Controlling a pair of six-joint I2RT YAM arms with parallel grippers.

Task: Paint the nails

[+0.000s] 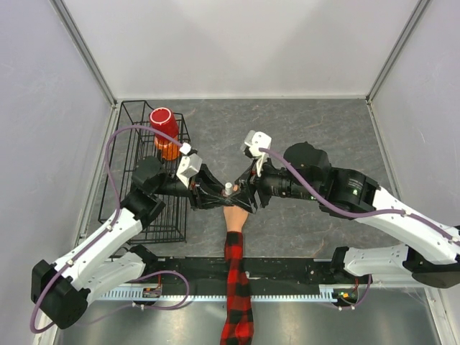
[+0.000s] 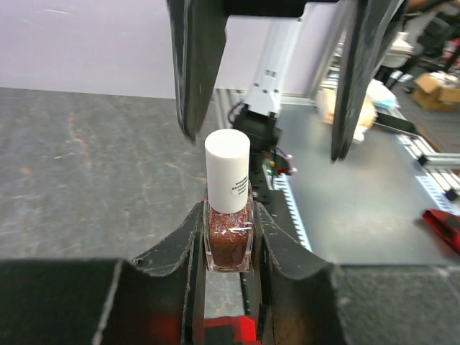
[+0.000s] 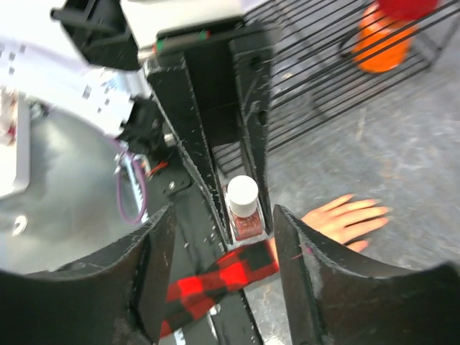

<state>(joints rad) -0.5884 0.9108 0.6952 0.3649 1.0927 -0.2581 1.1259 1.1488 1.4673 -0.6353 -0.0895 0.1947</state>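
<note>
My right gripper should take the bottle by its white cap (image 1: 228,187) and carry it clear, because my left gripper is holding the bottle over the mannequin hand (image 1: 235,217).
My left gripper (image 2: 228,219) is shut on a small nail polish bottle (image 2: 228,241) with reddish glitter polish and a white cap (image 2: 227,171), held upright. In the top view the bottle (image 1: 228,188) sits over the peach mannequin hand (image 1: 236,217) with its red-and-black plaid sleeve (image 1: 237,287). My right gripper (image 3: 223,219) is open and empty, its jaws wide apart, a short way from the cap. The hand's fingers (image 3: 352,215) lie flat on the table. The nails at the fingertips (image 3: 382,210) are too small to make out. In the top view both grippers hide the fingers.
A black wire rack (image 1: 140,180) stands at the left with a red cup (image 1: 164,123) and an orange object (image 1: 169,150) in it. A black mounting rail (image 1: 287,269) runs along the near edge. Grey walls close in the table on three sides.
</note>
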